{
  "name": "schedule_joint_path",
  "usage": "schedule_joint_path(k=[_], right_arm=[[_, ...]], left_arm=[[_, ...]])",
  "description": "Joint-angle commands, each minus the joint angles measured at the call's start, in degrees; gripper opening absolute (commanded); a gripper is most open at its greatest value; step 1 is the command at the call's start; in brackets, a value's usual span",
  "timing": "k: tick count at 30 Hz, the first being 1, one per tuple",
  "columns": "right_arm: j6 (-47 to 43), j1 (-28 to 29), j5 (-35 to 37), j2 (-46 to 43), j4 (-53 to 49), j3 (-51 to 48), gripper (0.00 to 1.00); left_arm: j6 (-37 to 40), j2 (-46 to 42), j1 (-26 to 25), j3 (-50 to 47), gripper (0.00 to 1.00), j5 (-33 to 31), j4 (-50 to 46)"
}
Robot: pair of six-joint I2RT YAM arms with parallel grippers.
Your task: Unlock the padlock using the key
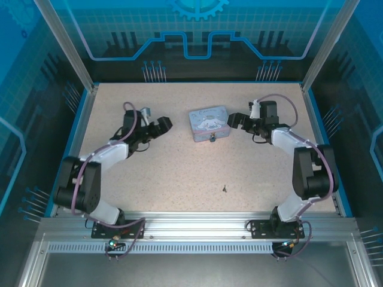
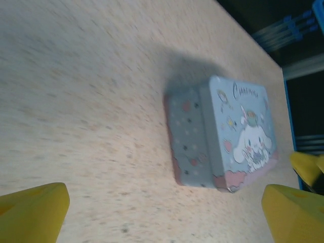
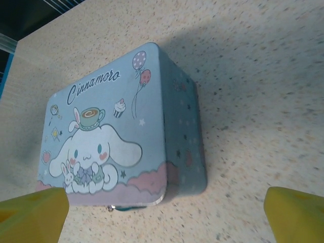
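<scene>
The tin is far back with its padlock edge slanting toward my right gripper. My left gripper should press on the tin's other end to help swing the tin closer.
A pale blue cartoon tin lies at the table's back middle. The tiny dark padlock hangs at its near edge. The small dark key lies alone on the speckled table, well in front of the tin. My left gripper is left of the tin, open and empty, with the tin ahead of its yellow fingers. My right gripper stands open and empty at the tin's right end. Its wrist view looks down on the tin's lid between its yellow fingertips.
The table is walled by blue panels and aluminium posts at the back and sides, with a metal rail along the near edge. Both arms bend inward from their bases. My right gripper's yellow finger shows beyond the tin in the left wrist view.
</scene>
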Motion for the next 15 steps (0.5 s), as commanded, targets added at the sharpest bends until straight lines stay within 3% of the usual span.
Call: schedule_joint_path(k=[1,9,15], right_arm=[[3.14,0.69,-6.53,5.01,1.45,4.61,1.0],[2.87,2.26,-10.44,15.24,-0.14,13.61,1.0],[1.34,4.23,-13.13,16.67,-0.78,14.96,1.0]], left_arm=[[-4.23,6.44,-3.77,7.26,0.99,5.36,-1.72],[-7.38,20.51,-7.68,20.0,0.99,8.53,-1.06],[-7.0,25.47,-8.81,25.69,0.99,9.43,-3.09]])
